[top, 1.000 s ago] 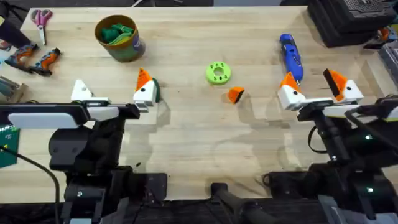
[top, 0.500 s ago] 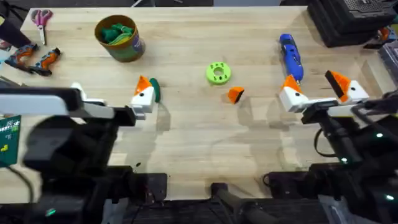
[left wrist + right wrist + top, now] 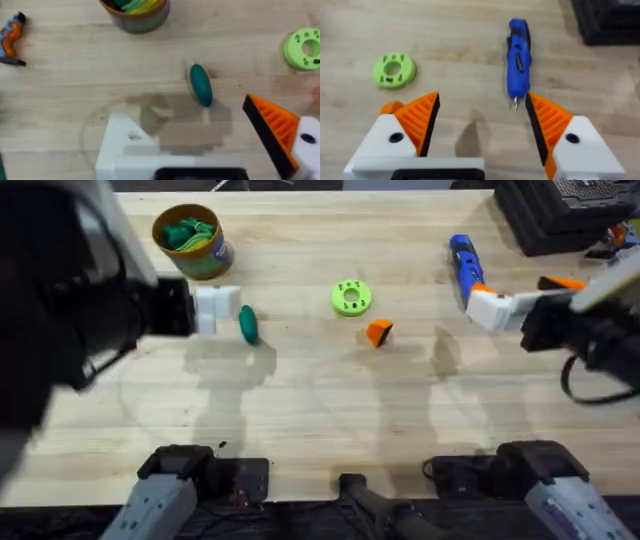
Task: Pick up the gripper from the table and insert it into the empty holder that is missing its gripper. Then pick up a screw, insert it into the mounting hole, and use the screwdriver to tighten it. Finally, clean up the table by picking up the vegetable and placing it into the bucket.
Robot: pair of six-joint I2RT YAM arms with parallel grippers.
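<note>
The orange gripper [image 3: 379,332] will slide into its holder and stay there by itself when I push it, because matching orange grippers sit inside white holders [image 3: 585,145].
The small orange gripper [image 3: 378,332] lies mid-table, just right of a lime-green disc [image 3: 350,297]. My left gripper [image 3: 184,112] is open and empty; one finger is the bare white holder [image 3: 125,145], the other carries an orange pad [image 3: 275,131]. It hovers near the dark green vegetable [image 3: 247,323], which lies on the wood [image 3: 201,85] below the olive bucket [image 3: 190,240]. My right gripper [image 3: 482,100] is open with orange pads on both fingers. It hangs over the table [image 3: 530,295] beside the blue screwdriver [image 3: 465,265], whose tip [image 3: 518,55] points toward it.
The raised left arm looms dark over the table's left side [image 3: 60,310]. Orange-handled pliers [image 3: 10,37] lie at the far left. Black equipment [image 3: 560,215] fills the back right corner. The bucket [image 3: 135,10] holds green and yellow pieces.
Both arms have risen toward the camera and moved forward. The left gripper now sits below the bucket beside the vegetable; the right gripper has moved up beside the screwdriver.
</note>
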